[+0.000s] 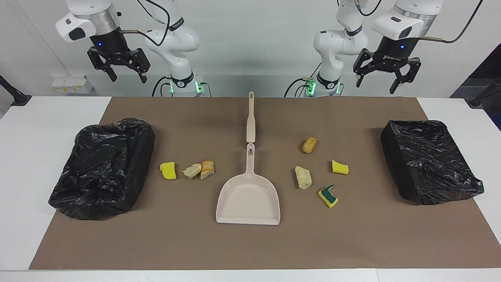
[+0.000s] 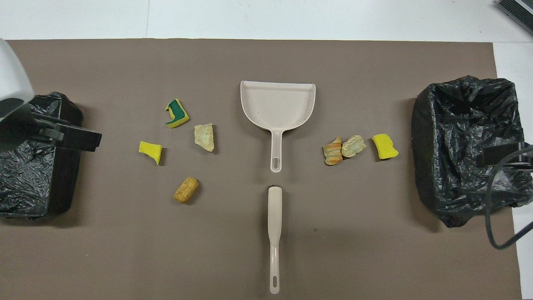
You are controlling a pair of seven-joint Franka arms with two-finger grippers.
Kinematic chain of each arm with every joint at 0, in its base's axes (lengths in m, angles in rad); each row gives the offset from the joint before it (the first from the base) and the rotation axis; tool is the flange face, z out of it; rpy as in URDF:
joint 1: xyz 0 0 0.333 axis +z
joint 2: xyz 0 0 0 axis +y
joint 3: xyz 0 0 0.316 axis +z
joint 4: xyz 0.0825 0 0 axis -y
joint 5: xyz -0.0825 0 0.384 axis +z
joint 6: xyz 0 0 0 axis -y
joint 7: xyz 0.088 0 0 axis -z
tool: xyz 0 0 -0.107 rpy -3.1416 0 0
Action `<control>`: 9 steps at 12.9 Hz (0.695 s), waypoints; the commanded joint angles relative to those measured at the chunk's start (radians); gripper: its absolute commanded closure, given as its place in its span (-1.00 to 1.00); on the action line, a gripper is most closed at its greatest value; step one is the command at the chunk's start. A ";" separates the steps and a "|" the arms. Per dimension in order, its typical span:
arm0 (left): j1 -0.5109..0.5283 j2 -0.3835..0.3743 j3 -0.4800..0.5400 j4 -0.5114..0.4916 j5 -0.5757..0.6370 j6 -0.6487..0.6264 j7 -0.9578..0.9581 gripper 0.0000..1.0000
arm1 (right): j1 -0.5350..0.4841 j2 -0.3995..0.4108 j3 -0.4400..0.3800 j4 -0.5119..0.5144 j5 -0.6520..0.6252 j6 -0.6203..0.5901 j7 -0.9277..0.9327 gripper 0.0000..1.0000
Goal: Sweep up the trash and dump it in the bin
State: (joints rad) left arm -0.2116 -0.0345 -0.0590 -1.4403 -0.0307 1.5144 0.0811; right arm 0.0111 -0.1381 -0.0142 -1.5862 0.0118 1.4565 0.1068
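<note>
The beige brush (image 2: 275, 215) lies clear of the dustpan, so the robot's open left gripper keeps going to the slim handle end (image 2: 274, 266) facing the robot and closes there.
Several trash scraps lie on the brown mat on either side of the beige dustpan (image 1: 248, 199). Toward the right arm's end are a yellow sponge piece (image 1: 168, 170), a pale chunk (image 1: 192, 170) and an orange bread chunk (image 1: 208, 169). Toward the left arm's end are a tan chunk (image 1: 309, 145), a yellow piece (image 1: 340, 167), a pale chunk (image 1: 303, 177) and a green-backed sponge (image 1: 328, 196). A black-lined bin (image 1: 103, 166) stands at the right arm's end, another bin (image 1: 428, 160) at the left arm's. Both the left gripper (image 1: 375, 86) and the right gripper (image 1: 128, 78) hang open and empty, high above the mat's two ends.
The beige brush (image 1: 250, 117) lies in line with the dustpan's handle, nearer to the robots. White table (image 1: 23, 156) borders the mat (image 1: 352, 243). A cable (image 2: 495, 216) hangs over the bin at the right arm's end.
</note>
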 commanded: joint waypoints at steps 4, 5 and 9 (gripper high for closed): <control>-0.269 -0.117 0.013 -0.265 -0.009 0.141 -0.255 -1.00 | -0.003 -0.028 -0.001 -0.031 0.000 0.004 -0.010 -1.00; -0.326 -0.116 0.013 -0.300 -0.009 0.164 -0.305 -1.00 | -0.003 -0.026 -0.001 -0.031 0.000 0.004 -0.012 -1.00; -0.549 -0.127 0.013 -0.504 -0.009 0.367 -0.536 -1.00 | -0.003 -0.029 -0.001 -0.037 0.000 -0.002 -0.015 -1.00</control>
State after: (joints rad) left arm -0.6792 -0.1132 -0.0684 -1.8239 -0.0347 1.7943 -0.3878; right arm 0.0111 -0.1384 -0.0142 -1.5885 0.0118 1.4558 0.1068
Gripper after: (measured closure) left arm 0.000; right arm 0.000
